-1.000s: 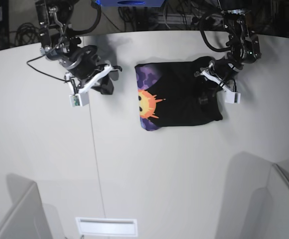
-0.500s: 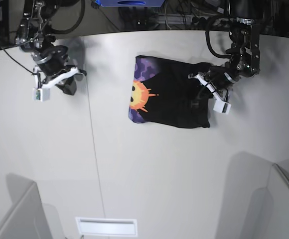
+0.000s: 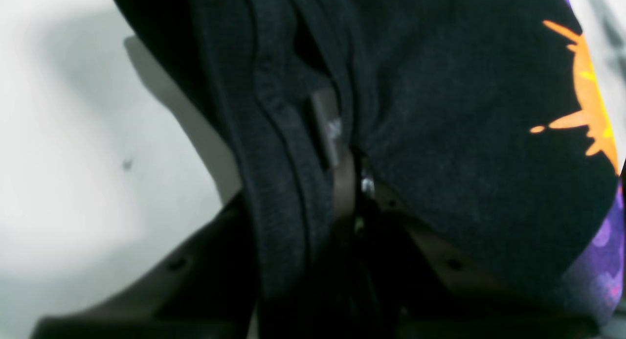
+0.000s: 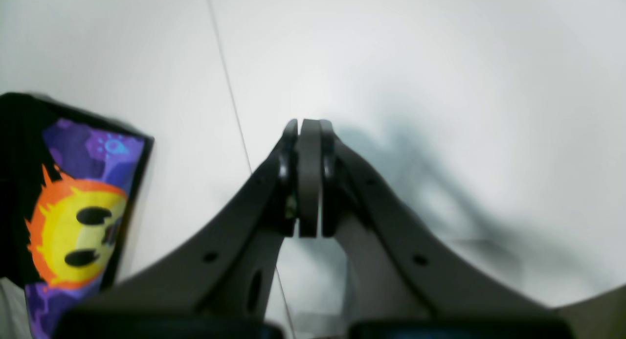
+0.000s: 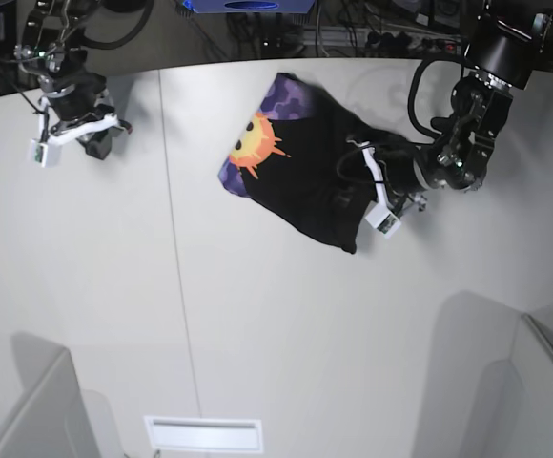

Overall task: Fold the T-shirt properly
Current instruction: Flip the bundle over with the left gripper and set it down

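The fingers are holding the black T-shirt's edge (image 5: 356, 197) and the way (image 5: 276, 250) is clear, so my left gripper should keep swinging it toward the seam until the T-shirt lies straight.
The black T-shirt (image 5: 305, 172) lies folded on the white table, its sun-face print (image 5: 255, 143) on purple at the upper left. My left gripper (image 5: 346, 194) is shut on the shirt's right edge. In the left wrist view black cloth (image 3: 440, 133) wraps the closed fingers (image 3: 337, 182). My right gripper (image 5: 98, 143) is shut and empty at the table's far left, away from the shirt. The right wrist view shows its pads (image 4: 308, 182) pressed together, with the sun print (image 4: 78, 231) at the left edge.
A thin seam (image 5: 176, 258) runs down the table left of the shirt. Grey panels stand at the front left (image 5: 38, 410) and front right (image 5: 534, 401). A white slot plate (image 5: 203, 434) sits at the front edge. Cables lie behind the table.
The left gripper has dragged the shirt's right edge down and leftward, turning the shirt so it lies diagonally. The right arm has drawn back farther to the upper left.
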You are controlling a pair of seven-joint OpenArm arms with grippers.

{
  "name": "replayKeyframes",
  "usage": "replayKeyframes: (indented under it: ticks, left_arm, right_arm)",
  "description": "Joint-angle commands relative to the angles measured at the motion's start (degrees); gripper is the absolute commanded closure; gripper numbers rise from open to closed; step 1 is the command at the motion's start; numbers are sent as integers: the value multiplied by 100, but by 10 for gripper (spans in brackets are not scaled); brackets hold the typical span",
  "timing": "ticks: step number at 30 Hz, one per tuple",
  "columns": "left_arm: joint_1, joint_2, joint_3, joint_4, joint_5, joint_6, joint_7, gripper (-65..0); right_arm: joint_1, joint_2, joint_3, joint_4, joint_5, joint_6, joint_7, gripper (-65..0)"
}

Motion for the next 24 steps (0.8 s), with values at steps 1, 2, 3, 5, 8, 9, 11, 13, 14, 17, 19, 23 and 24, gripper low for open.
replayKeyframes:
  ticks: [1, 2, 3, 5, 8, 9, 11, 13, 14, 17, 19, 23, 24]
  left_arm:
    - [-167, -131, 182, 52, 84, -1, 135, 0]
    - [-299, -193, 393, 52, 84, -10, 135, 0]
    - [-440, -237, 587, 52, 84, -10, 135, 0]
    - [-756, -386, 1053, 43, 84, -18, 135, 0]
    - [-1178, -518, 1633, 43, 84, -18, 135, 0]
    - [-1319, -544, 1817, 43, 93, -18, 135, 0]
    - [-1574, -562, 2143, 43, 93, -27, 126, 0]
    - [-1785, -597, 2433, 34, 102, -36, 126, 0]
    - [-1890, -597, 2609, 34, 198, -36, 126, 0]
    - [-2128, -562, 3127, 43, 981, -229, 117, 0]
    - [-2110, -527, 3215, 52, 1587, -616, 117, 0]
    - [-2101, -289, 3215, 25, 2387, -1262, 109, 0]
    - [-2101, -254, 3215, 25, 2510, -1262, 100, 0]
  right_arm:
    - [-26, -9, 96, 100, 67, 58, 106, 0]
    - [-52, -35, 114, 100, 67, 58, 115, 0]
    - [-70, -35, 140, 100, 67, 58, 115, 0]
    - [-114, -70, 149, 100, 67, 58, 115, 0]
    - [-184, -114, 158, 100, 67, 58, 124, 0]
    - [-211, -114, 167, 100, 67, 58, 124, 0]
    - [-228, -184, 167, 100, 67, 58, 124, 0]
    - [-246, -334, 281, 100, 67, 58, 124, 0]
    - [-246, -422, 360, 100, 67, 58, 124, 0]
    - [-255, -598, 501, 100, 49, 58, 124, 0]
    - [-263, -642, 527, 100, 58, 58, 124, 0]
    - [-369, -677, 536, 100, 58, 58, 124, 0]
    - [-378, -685, 536, 100, 58, 58, 124, 0]
